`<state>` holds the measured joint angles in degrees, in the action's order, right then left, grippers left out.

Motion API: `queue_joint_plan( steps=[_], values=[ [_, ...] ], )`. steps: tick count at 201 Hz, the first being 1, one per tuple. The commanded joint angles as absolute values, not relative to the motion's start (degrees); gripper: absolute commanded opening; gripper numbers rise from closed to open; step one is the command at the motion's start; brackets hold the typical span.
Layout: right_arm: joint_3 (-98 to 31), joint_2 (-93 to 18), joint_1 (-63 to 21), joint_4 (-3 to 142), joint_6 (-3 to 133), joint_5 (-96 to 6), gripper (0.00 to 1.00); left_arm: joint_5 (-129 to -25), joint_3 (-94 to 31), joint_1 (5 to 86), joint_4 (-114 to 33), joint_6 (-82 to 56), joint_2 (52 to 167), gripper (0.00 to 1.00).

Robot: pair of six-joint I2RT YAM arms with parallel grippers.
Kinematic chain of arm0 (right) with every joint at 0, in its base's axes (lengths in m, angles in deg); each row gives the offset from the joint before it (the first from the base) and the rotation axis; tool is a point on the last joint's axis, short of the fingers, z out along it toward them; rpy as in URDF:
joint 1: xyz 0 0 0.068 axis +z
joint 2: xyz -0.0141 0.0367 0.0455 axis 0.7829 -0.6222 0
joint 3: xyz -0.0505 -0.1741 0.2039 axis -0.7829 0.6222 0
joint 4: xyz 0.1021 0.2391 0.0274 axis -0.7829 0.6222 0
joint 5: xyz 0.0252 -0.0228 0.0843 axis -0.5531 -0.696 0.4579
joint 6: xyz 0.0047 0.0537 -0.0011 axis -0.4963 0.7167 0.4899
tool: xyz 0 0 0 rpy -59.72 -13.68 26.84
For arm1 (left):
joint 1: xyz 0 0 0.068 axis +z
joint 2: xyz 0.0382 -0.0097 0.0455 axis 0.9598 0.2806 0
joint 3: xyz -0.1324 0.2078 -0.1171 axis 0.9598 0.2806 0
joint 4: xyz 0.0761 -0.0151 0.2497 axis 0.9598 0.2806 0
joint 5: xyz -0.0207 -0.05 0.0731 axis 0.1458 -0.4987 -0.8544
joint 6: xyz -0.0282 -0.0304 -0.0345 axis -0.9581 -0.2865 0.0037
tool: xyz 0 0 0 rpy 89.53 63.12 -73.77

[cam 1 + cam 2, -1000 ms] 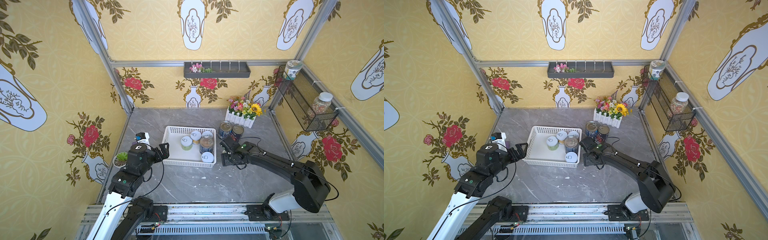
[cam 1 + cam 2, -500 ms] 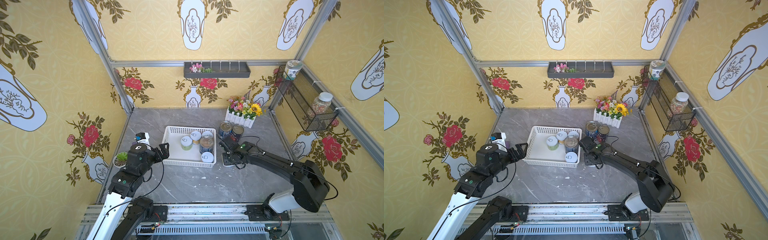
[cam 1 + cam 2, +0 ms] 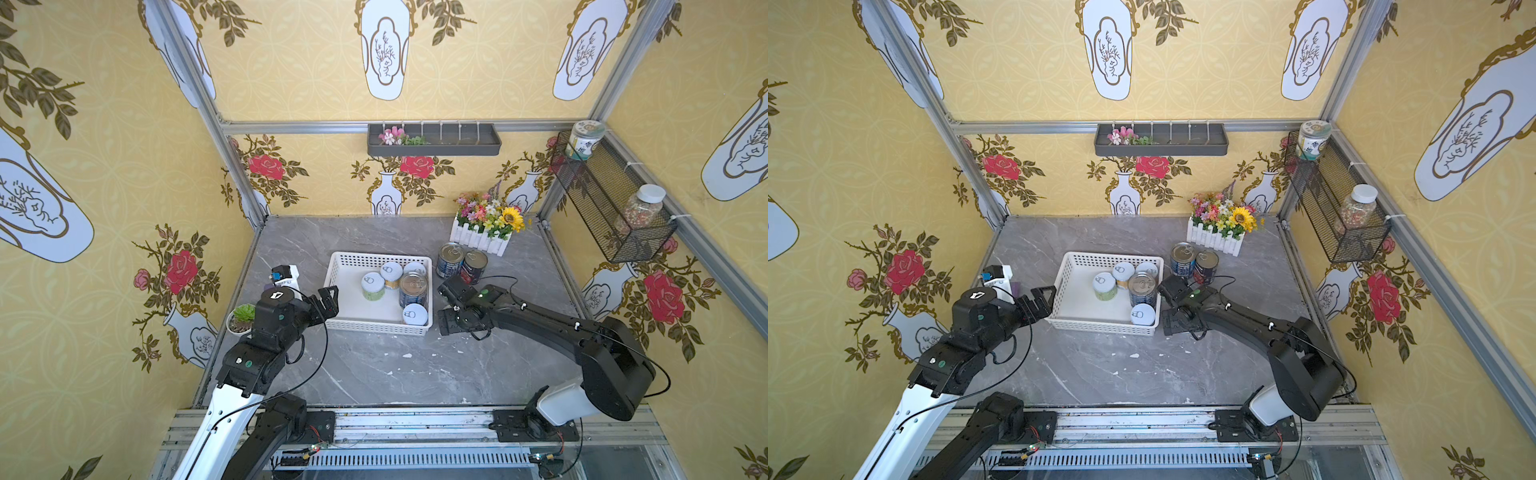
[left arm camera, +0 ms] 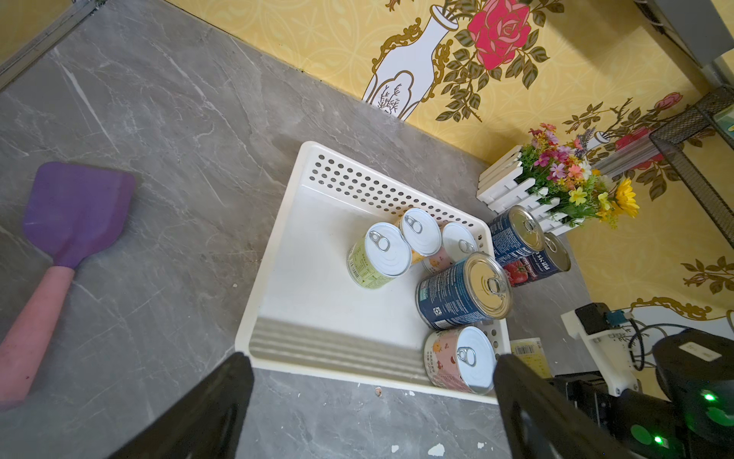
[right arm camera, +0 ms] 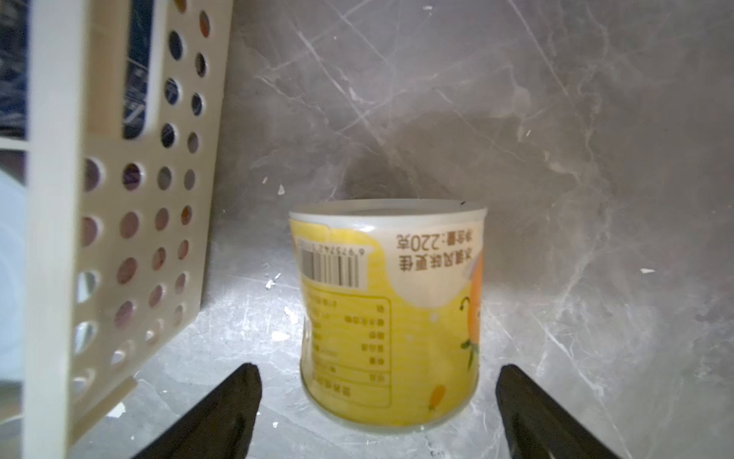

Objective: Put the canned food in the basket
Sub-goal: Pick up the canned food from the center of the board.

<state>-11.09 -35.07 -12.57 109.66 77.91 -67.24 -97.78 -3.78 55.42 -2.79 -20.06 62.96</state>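
The yellow can [image 5: 391, 321] is lying on its side next to the basket. My right gripper should set it upright on the clear tabletop [image 3: 470, 345] before putting it in the basket.
The white basket [image 3: 345, 266] sits mid-table and holds several cans, among them a green one [image 3: 372, 286], a dark blue one [image 3: 413, 289] and a pink one [image 4: 458, 359]. Two more dark blue cans [image 3: 450, 259] stand outside it by the flower box. A yellow can [image 5: 391, 314] stands on the table just outside the basket's perforated wall [image 5: 131, 198]. My right gripper [image 5: 377, 397] is open, its fingers either side of this can without touching it. In both top views the right gripper [image 3: 449, 307] hides the yellow can. My left gripper [image 3: 328, 301] is open and empty at the basket's near left corner.
A purple spatula [image 4: 71, 214] and a small succulent pot [image 3: 242, 318] lie along the left side. A white fence planter with flowers [image 3: 486, 226] stands at the back right. A black wire shelf [image 3: 611, 208] with jars hangs on the right wall.
The right gripper's jaws have spread wide beside the basket. The left arm has not moved.
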Motion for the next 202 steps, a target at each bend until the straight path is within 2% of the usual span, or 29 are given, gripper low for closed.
queue_joint_plan(
  steps=[1, 55, 81, 119, 153, 168, 202],
  values=[
    [-9.1, -34.7, -12.5, 106.6, 79.6, -67.9, 0.97, -97.9, -3.5, 55.4, -2.9, -20.1, 62.9, 1.0],
    [-4.2, -36.6, -12.9, 97.8, 81.5, -66.8, 1.0, -97.8, -3.5, 55.5, -3.0, -20.1, 62.8, 1.0],
    [-3.9, -36.8, -12.9, 96.5, 81.3, -67.5, 0.88, -97.7, -3.5, 55.4, -3.0, -20.1, 63.0, 1.0],
    [-3.5, -35.6, -13.1, 95.7, 79.6, -69.6, 0.79, -97.7, -3.5, 55.5, -3.0, -20.2, 63.3, 1.0],
    [-4.4, -35.0, -12.6, 97.5, 79.9, -69.7, 0.66, -97.6, -3.5, 55.5, -3.0, -20.3, 63.3, 1.0],
    [-5.0, -33.6, -12.2, 99.5, 80.3, -70.2, 0.63, -96.9, -3.4, 55.5, -3.2, -20.1, 63.1, 1.0],
    [-7.9, -28.2, -9.8, 106.2, 81.2, -72.5, 0.62, -95.9, -3.6, 55.4, -3.4, -19.8, 63.1, 1.0]
  ],
)
